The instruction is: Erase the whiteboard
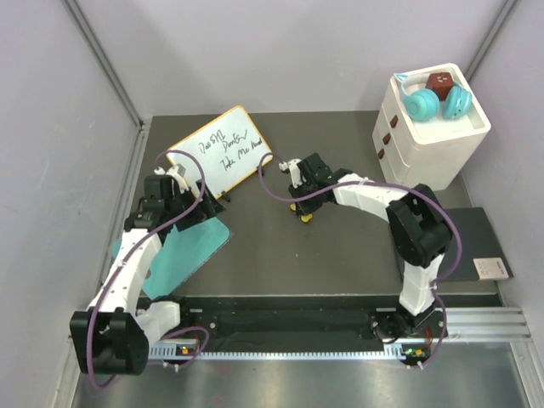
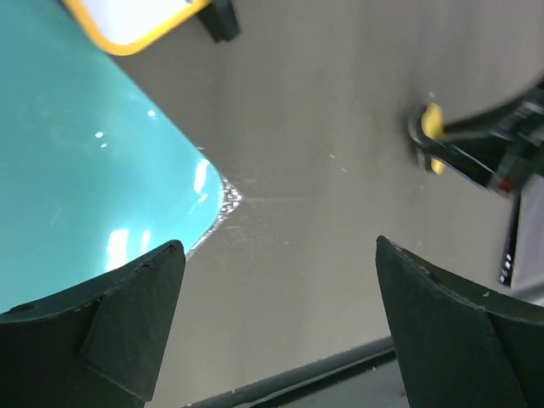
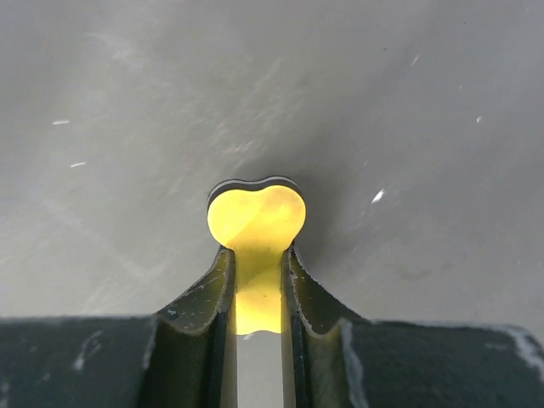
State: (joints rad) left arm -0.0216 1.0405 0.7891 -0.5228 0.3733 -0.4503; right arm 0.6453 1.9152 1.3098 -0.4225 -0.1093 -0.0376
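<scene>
My left gripper is off the whiteboard. The whiteboard stands unheld on its black feet [image 1: 261,170], so my left gripper should take hold of its near corner [image 2: 121,41] and keep it steady before my right gripper wipes.
The whiteboard [image 1: 221,151] lies at the back left, yellow-rimmed, with black handwriting on it; its corner [image 2: 127,21] and a black foot [image 2: 223,17] show in the left wrist view. My right gripper [image 1: 300,204] is shut on a small yellow eraser [image 1: 303,214] with a black underside, low over the table just right of the board. In the right wrist view the eraser [image 3: 255,221] sits pinched between the fingers of the right gripper [image 3: 257,255]. My left gripper [image 1: 197,211] is open and empty [image 2: 280,280], beside the board's near edge, over the teal mat's corner.
A teal mat [image 1: 183,251] lies under the left arm, also in the left wrist view [image 2: 76,170]. A white drawer unit [image 1: 429,140] with teal items and a brown cube on top stands at the back right. A dark grey notebook [image 1: 476,242] lies at the right edge.
</scene>
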